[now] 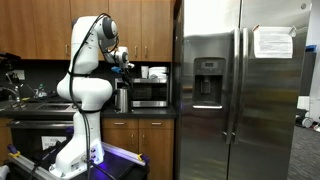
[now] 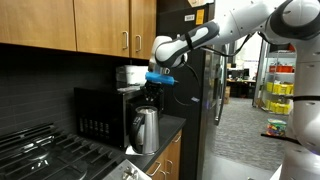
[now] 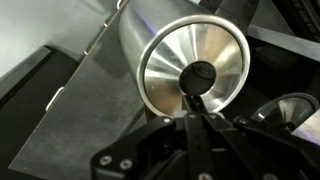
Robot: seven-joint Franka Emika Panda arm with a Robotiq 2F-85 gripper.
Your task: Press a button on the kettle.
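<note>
The dark round knob [image 3: 198, 77] on the kettle's lid is below my closed gripper, so next I back away and move over to the black handle's buttons.
The kettle [image 2: 146, 130] is a shiny steel jug standing on the counter in front of the microwave [image 2: 100, 116]. It also shows in an exterior view [image 1: 122, 98]. My gripper [image 2: 152, 98] hangs straight above it, pointing down, with a small gap to the top; it also shows in an exterior view [image 1: 122, 70]. In the wrist view I look down on the kettle's steel lid [image 3: 170, 60] with a dark round knob [image 3: 200, 74] at its centre. My gripper [image 3: 195, 100] is shut and empty, its tips at the knob's near edge. I cannot tell if they touch.
A steel fridge [image 1: 240, 90] stands right beside the counter. Wooden cabinets [image 2: 90, 25] hang above the microwave. A stove top [image 2: 50, 155] lies on the kettle's other side. A white cup and other white things [image 1: 145, 68] sit on the microwave.
</note>
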